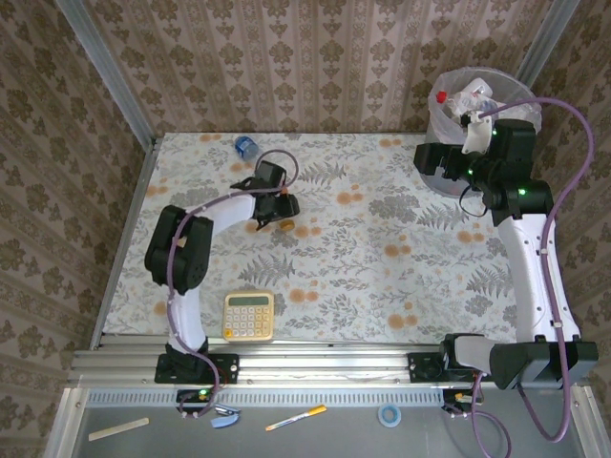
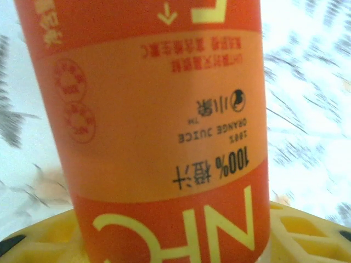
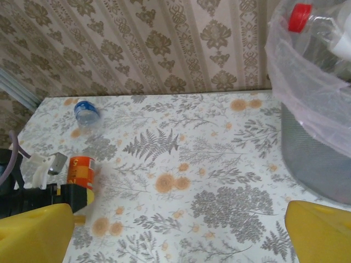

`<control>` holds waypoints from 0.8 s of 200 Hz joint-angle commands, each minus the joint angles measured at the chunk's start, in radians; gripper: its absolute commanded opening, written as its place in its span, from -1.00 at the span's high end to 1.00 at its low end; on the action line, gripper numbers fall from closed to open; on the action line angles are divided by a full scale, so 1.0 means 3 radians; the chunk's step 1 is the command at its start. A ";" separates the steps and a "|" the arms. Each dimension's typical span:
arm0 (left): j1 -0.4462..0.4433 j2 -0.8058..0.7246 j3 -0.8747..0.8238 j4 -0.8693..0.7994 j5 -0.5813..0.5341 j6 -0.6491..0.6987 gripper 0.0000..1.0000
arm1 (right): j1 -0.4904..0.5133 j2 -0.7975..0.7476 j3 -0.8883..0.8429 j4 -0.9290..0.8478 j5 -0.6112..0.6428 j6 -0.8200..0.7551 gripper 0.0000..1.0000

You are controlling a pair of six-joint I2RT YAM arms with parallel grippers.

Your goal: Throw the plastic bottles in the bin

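Note:
The robot's left gripper is holding the orange-labelled bottle far from the bin [image 1: 477, 91], so the robot's right gripper should meet it halfway and grasp the bottle's base [image 3: 82, 160].
An orange-labelled plastic bottle [image 2: 164, 126] lies on its side between the yellow fingers [image 2: 307, 233] of my left gripper [image 2: 175, 246], which is shut on it. From above, this gripper [image 1: 279, 218] is at the table's mid-left with the bottle [image 1: 285, 225] at its tip. A blue-labelled bottle [image 1: 245, 145] lies at the far edge; the right wrist view shows it too [image 3: 86, 111]. The bin [image 1: 458, 181] stands at the far right with a red-capped clear bottle [image 3: 307, 19] inside its bag liner [image 3: 307, 87]. My right gripper [image 1: 473, 134] hangs open beside the bin, nothing between its fingers [image 3: 38, 235].
A yellow calculator [image 1: 248, 316] lies near the front edge by the left arm's base. Wallpapered walls close the table at the back and both sides. A metal rail [image 1: 315, 364] runs along the near edge.

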 commanded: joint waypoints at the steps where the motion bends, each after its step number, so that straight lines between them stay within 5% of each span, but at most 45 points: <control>1: -0.0182 -0.0389 -0.0223 0.0523 0.0285 0.0321 0.24 | 0.0015 0.0005 -0.0029 0.0028 -0.0314 0.0299 -1.00; 78: -0.0662 -0.0993 -0.0638 0.1969 0.1346 0.0915 0.22 | 0.0305 0.0180 -0.0330 0.0210 -0.0749 0.0824 -1.00; 160: -0.1052 -0.0824 -0.0156 0.2051 0.1828 0.1122 0.24 | 0.0663 0.0327 -0.0522 0.0412 -0.0818 0.0943 -0.92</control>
